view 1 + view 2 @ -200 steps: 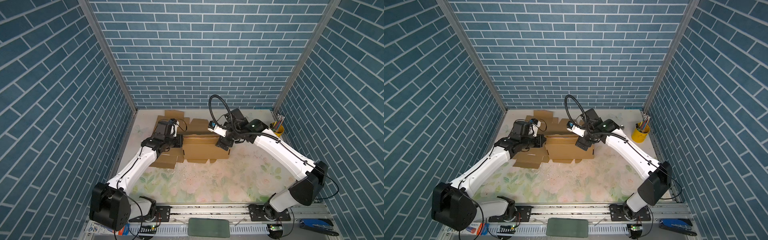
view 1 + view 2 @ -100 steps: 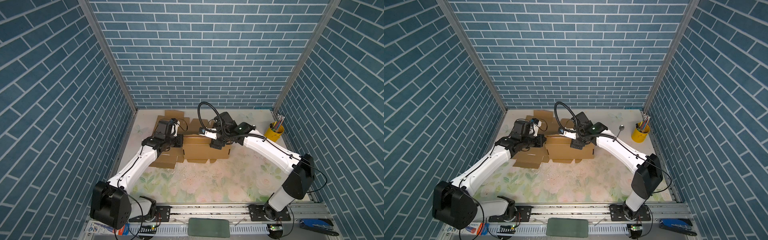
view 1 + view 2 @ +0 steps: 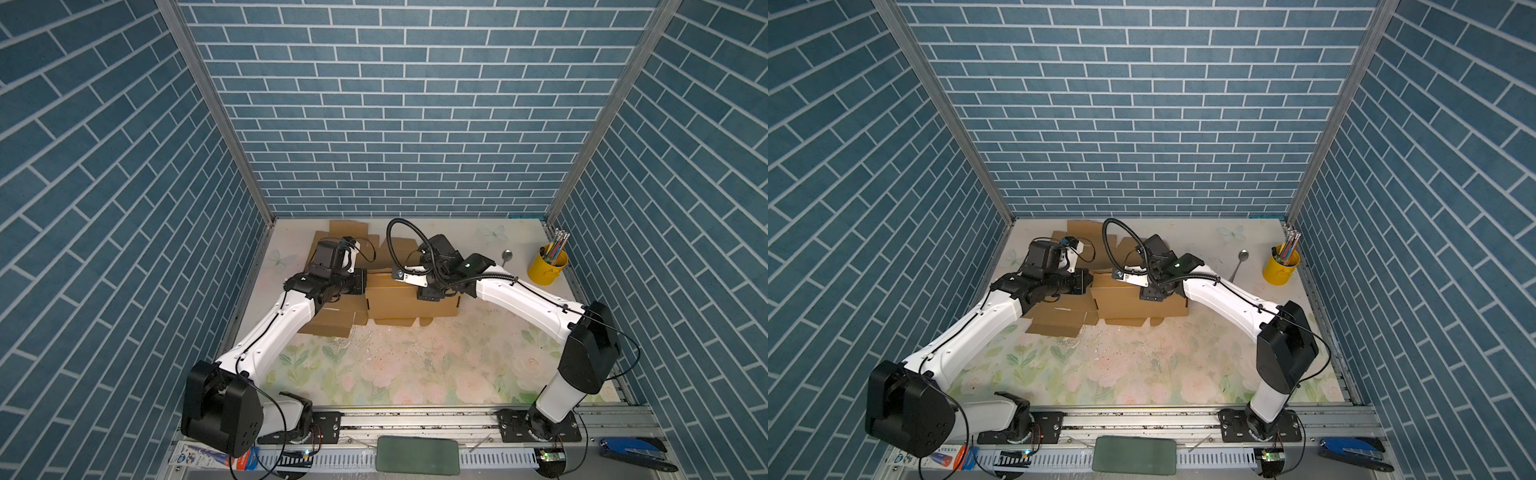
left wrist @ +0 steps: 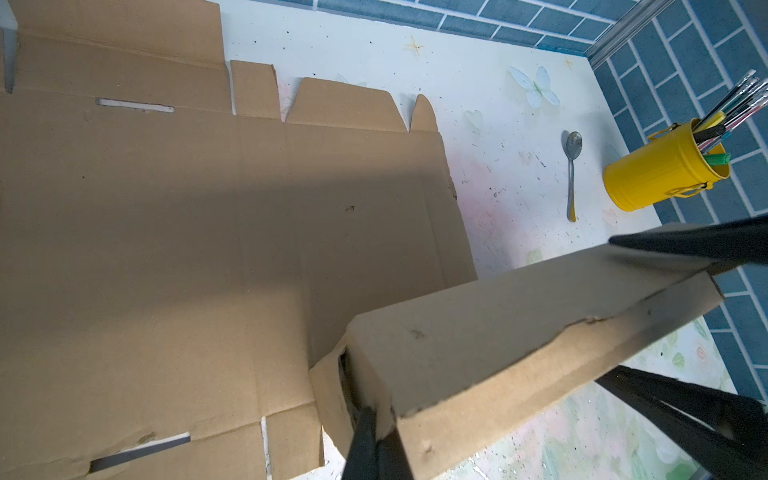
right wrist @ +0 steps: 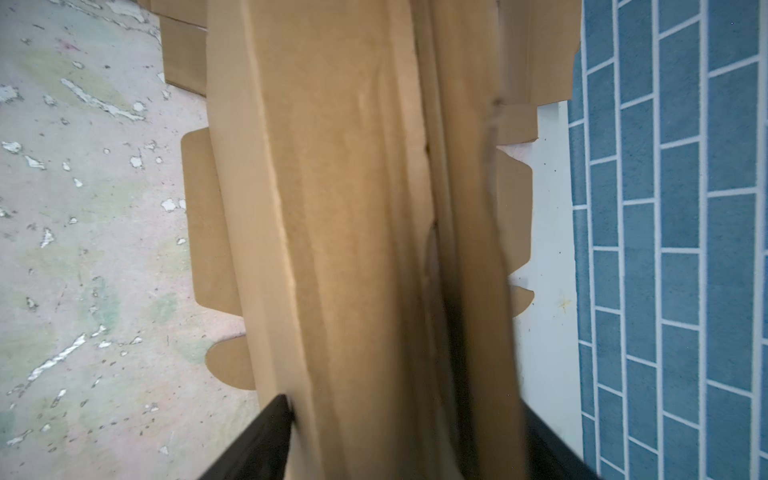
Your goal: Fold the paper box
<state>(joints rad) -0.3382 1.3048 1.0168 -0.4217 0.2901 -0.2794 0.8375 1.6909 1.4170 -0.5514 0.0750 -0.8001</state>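
Note:
The end flap (image 4: 331, 392) stands open from the folded cardboard piece by my left gripper's closed fingers, so next my left gripper opens and puts its fingers around both layers at the end (image 4: 369, 385) of that piece.
The brown paper box (image 3: 399, 299) (image 3: 1121, 303) lies mostly flat at the back of the table, with one long wall folded up in the middle. My left gripper (image 3: 361, 286) (image 3: 1088, 284) is shut on the left end corner of that raised wall (image 4: 478, 340), its fingertips (image 4: 376, 415) pinched together on the cardboard. My right gripper (image 3: 430, 295) (image 3: 1152, 295) straddles the same wall further right. In the right wrist view the gripper (image 5: 405, 409) has one finger against each face of the doubled wall (image 5: 353, 208).
A yellow cup of pens (image 3: 547, 266) stands at the back right, with a spoon (image 3: 506, 255) lying beside it. Flat box panels (image 4: 166, 208) spread left and behind the raised wall. Blue brick walls close in three sides.
My right arm has slid left along the raised wall and its jaws have narrowed onto it. The left gripper has held its pinch in place.

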